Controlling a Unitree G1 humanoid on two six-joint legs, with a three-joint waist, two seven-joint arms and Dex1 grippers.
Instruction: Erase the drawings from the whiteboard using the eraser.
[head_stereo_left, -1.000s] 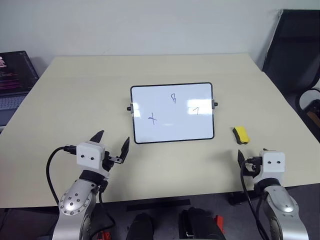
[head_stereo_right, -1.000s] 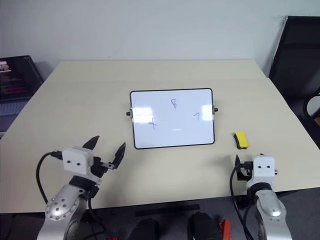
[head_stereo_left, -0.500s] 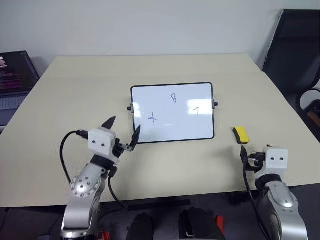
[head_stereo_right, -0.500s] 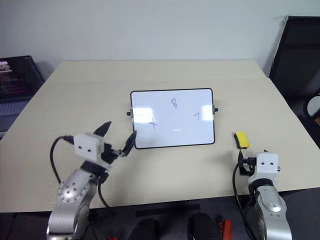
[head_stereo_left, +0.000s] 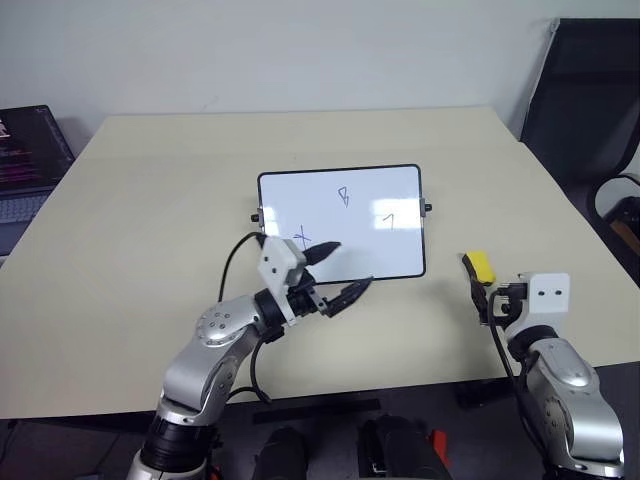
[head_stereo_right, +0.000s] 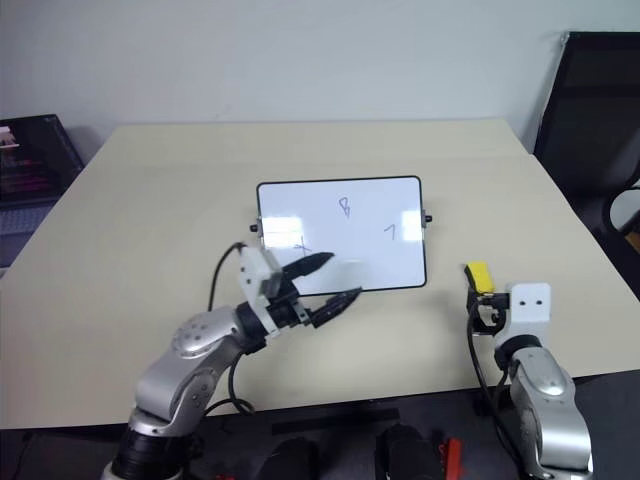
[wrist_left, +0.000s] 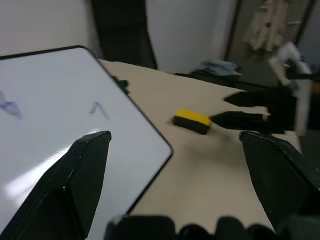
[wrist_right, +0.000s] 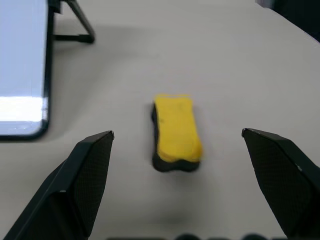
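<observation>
The eraser's long sides (wrist_right: 156, 130) line up with my right gripper's open fingers, so I should keep moving toward the eraser until the fingers are on both sides of its narrow middle (wrist_right: 177, 129), then close them.
The whiteboard (head_stereo_left: 340, 222) lies mid-table with the drawings on it: a cross (head_stereo_left: 301, 238), a small loop (head_stereo_left: 345, 196) and a tick (head_stereo_left: 389, 219). My left gripper (head_stereo_left: 355, 263) is open at the board's near edge, just right of the cross, pointing right. The eraser (head_stereo_left: 482, 267), yellow on a black base, lies on the table right of the board. My right gripper (head_stereo_left: 478, 292) is open just in front of it; in the right wrist view the eraser (wrist_right: 176, 132) lies ahead between the spread fingers, untouched. The left wrist view shows the board's corner (wrist_left: 50, 125), the eraser (wrist_left: 192, 121) and the right gripper (wrist_left: 220, 109).
The beige table (head_stereo_left: 150, 200) carries only the board and the eraser. A laptop (head_stereo_left: 25, 150) sits off the table's left edge. A black chair (head_stereo_left: 590, 100) stands at the far right.
My left gripper has swung right from the table's near left to the board's near edge and turned to point right. My right gripper has edged forward towards the eraser.
</observation>
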